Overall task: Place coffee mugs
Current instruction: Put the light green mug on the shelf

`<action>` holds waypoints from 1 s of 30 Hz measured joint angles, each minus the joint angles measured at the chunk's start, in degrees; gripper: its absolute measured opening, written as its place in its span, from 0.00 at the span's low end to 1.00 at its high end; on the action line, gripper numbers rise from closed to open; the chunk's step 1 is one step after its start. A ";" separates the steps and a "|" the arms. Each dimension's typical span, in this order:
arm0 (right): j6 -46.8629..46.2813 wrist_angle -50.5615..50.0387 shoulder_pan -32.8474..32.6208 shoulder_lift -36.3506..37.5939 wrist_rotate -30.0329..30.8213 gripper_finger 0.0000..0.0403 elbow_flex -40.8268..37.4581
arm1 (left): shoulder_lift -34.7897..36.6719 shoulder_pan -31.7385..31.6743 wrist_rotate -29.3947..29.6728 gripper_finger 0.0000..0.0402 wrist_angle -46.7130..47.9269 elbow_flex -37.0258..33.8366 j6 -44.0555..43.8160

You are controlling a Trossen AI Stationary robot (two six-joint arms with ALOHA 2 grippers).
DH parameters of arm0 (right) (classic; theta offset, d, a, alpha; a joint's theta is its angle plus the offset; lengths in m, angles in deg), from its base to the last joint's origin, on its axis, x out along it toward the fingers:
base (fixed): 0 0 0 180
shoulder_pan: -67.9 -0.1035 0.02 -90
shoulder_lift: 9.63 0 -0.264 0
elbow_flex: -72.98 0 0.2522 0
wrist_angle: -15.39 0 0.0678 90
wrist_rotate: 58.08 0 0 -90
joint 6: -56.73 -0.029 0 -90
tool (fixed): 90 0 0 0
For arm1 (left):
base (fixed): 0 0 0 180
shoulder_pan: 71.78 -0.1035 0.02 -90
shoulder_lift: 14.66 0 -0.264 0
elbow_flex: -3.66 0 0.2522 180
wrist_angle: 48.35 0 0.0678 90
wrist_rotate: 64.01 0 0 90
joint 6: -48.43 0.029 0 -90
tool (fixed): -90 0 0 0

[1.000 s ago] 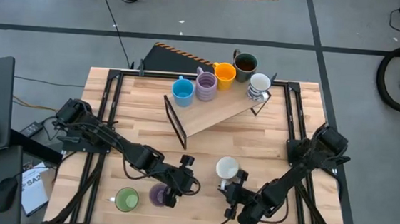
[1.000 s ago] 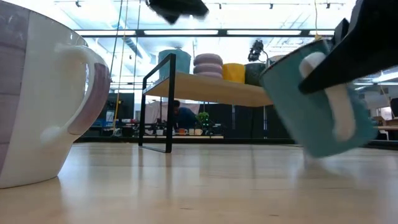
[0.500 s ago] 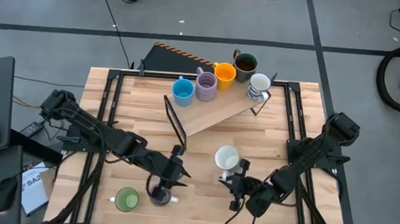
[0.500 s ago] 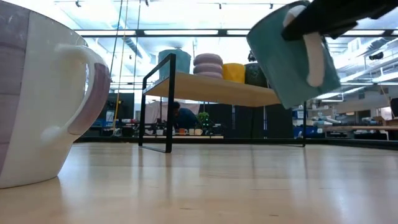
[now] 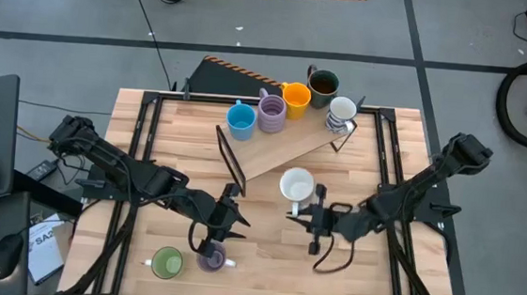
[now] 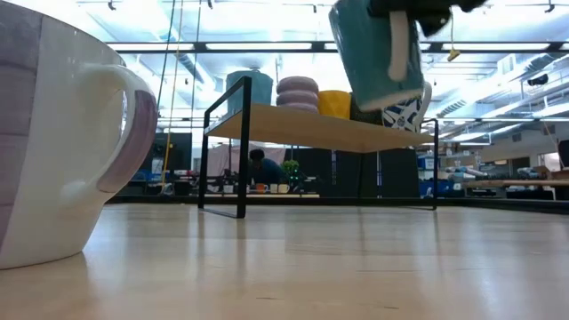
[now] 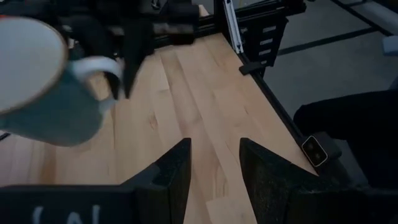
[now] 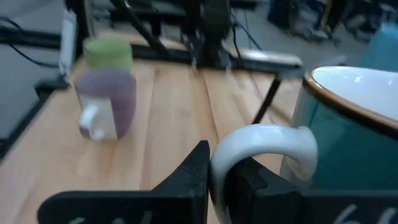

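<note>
My right gripper is holding the teal mug's opening up. It should keep going to the wooden rack's open front point(image 5: 294, 142) and let go once the mug's base rests there.
A teal mug point(image 5: 296, 184) with a white inside and a white handle hangs in the air over the middle of the table, with my right gripper point(image 5: 313, 214) shut on it. It also shows in the low view as the teal mug point(image 6: 376, 49), high above the table. My left gripper point(image 5: 229, 216) is open and holds nothing, up above a purple mug point(image 5: 210, 255) that stands on its base on the table. A green mug point(image 5: 167, 262) stands beside the purple one. Several mugs stand on the wooden rack point(image 5: 287, 147) at the back. My right gripper pinches the teal mug's white handle point(image 8: 261, 144) between its two fingers point(image 8: 194, 173). The fingers come about level from the table's right side. The mug is lifted clear, nearly upright with its mouth up, on the far-left side of the gripper.
On the rack stand a blue mug point(image 5: 240, 119), a purple mug point(image 5: 271, 113), an orange mug point(image 5: 296, 97), a dark mug point(image 5: 323, 83) and a white patterned mug point(image 5: 342, 111). The rack's black end frame point(image 5: 231, 160) faces the near left. Bare wood lies between the arms.
My right gripper has risen and gone toward the far edge and the rack with the teal mug, which has turned from tilted to nearly upright. My left gripper, open throughout, has risen and drawn back from the purple mug, which stays standing on the table.
</note>
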 joint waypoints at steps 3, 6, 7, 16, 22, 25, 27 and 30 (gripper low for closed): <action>3.83 2.16 3.55 3.03 -4.84 0.09 -1.73 | -0.01 -0.33 -0.02 0.35 -0.06 0.00 0.02; 7.13 4.77 7.33 5.47 -8.56 0.09 -3.27 | -0.01 -0.38 0.00 0.35 -0.04 0.00 0.04; 8.25 5.94 8.51 6.21 -9.64 0.09 -3.80 | -0.01 -0.38 0.00 0.35 -0.04 0.00 0.06; 15.10 14.32 18.50 9.52 -22.10 0.09 -7.04 | -0.05 -0.38 0.00 0.35 0.55 0.00 0.59; 13.02 15.86 26.83 9.02 -31.10 0.09 -8.66 | -0.05 -0.38 -0.01 0.35 0.84 0.00 1.27; 13.03 15.55 29.68 9.02 -32.40 0.09 -8.94 | -0.07 -0.38 0.00 0.35 0.85 0.00 1.46; 12.94 15.78 31.60 9.10 -34.29 0.09 -8.94 | -0.07 -0.38 0.00 0.35 0.82 0.00 1.50; 11.59 15.44 34.66 9.18 -37.51 0.09 -8.92 | -0.07 -0.38 0.00 0.35 0.86 0.00 1.51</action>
